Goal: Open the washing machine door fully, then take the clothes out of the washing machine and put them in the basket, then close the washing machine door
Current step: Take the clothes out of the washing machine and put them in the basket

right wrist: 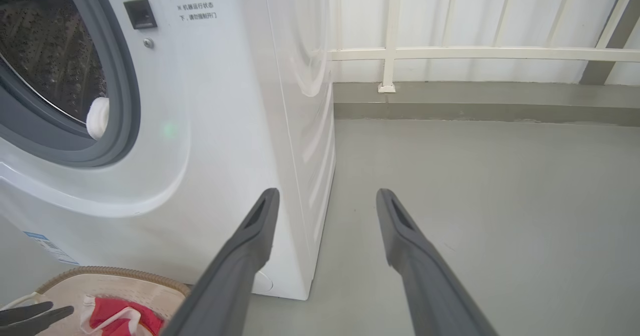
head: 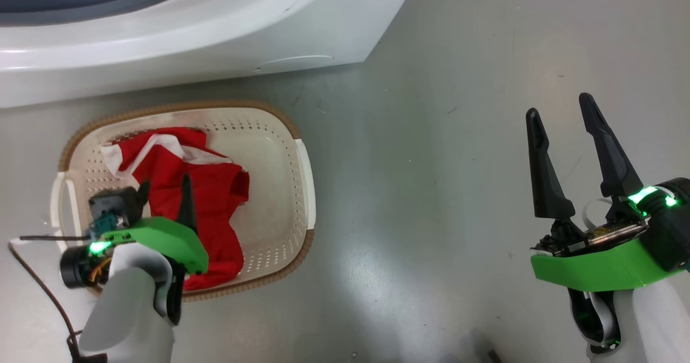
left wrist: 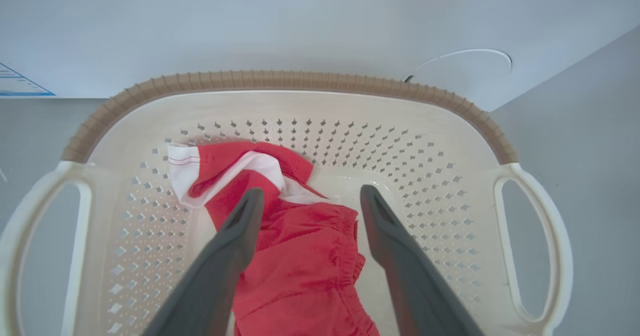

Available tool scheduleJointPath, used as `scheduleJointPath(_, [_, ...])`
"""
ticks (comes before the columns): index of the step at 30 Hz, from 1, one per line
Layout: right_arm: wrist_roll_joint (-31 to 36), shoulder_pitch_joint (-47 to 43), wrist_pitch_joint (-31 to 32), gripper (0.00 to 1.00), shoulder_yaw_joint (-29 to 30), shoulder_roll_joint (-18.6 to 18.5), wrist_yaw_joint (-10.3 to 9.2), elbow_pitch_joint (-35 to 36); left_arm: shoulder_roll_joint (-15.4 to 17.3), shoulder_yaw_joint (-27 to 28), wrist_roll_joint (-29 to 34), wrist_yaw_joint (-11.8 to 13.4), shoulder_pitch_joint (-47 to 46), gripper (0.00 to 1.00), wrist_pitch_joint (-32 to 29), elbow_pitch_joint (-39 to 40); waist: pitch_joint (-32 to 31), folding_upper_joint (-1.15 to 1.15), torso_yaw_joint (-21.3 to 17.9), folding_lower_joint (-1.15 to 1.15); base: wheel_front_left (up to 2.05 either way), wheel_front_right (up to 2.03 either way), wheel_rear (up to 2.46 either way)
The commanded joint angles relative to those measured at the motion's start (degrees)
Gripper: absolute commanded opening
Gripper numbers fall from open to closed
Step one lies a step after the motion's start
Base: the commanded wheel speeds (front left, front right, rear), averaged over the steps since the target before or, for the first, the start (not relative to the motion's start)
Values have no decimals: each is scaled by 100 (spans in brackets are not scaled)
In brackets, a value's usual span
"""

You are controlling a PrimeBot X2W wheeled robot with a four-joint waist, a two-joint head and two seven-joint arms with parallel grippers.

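Note:
I expect a larger red and white piece of clothes to follow a small white piece when I pull, because that small piece is sitting on the grey gasket (head: 116,1).
The cream basket (head: 303,179) stands on the floor in front of the white washing machine (head: 215,34). Red and white clothes (head: 210,190) lie inside it. My left gripper (head: 165,181) hovers just above them, open, its fingers (left wrist: 230,246) apart with nothing between them; the clothes (left wrist: 300,266) rest loose on the basket (left wrist: 300,79) floor. My right gripper (head: 559,104) is open and empty over bare floor to the right. In the right wrist view my right gripper (right wrist: 327,192) points past the machine (right wrist: 225,126), whose steel drum (right wrist: 45,41) is uncovered. The washing machine door is out of view.
A small white piece (right wrist: 97,118) sits on the grey gasket; I cannot tell what it is. Grey floor (head: 431,190) stretches right of the basket. A white railing (right wrist: 480,54) and a low kerb stand behind the machine. A dark cable (head: 43,287) trails at my left arm.

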State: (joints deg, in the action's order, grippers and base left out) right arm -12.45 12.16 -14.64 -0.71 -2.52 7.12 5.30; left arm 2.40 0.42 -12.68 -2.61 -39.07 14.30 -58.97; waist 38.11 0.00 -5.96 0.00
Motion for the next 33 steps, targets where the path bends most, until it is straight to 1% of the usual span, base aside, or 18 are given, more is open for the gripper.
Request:
scheduleJointPath(1, [-52, -1, -36, 100, -115, -36, 36, 100, 144, 170, 11, -25, 205, 100, 70, 212, -43, 0, 32, 0, 0, 0, 0])
scheduleJointPath(10, [-51, -19, -36, 100, -132, -36, 36, -5, 92, 415, 73, -113, 789, 100, 70, 1387, -422, 0, 192, 0, 0, 0, 0])
scheduleJointPath(12, [-43, -40, -36, 100, -160, -36, 36, -44, 69, 463, 43, -145, 1035, 100, 70, 1830, -601, 0, 234, 0, 0, 0, 0])
scheduleJointPath(17, [-22, -89, -36, 100, -191, -36, 36, -87, 52, 397, -97, -164, 1450, 100, 70, 2576, -902, 0, 274, 0, 0, 0, 0])
scheduleJointPath(23, [30, -208, -36, 100, -197, -36, 36, -179, 49, 113, -467, 10, 1883, 100, 70, 3368, -1299, 0, 301, 0, 0, 0, 0])
scheduleJointPath(33, [121, -439, -36, 100, -254, -36, 36, -323, 48, -180, -578, 305, 2541, 100, 70, 4442, -1987, 0, 320, 0, 0, 0, 0])
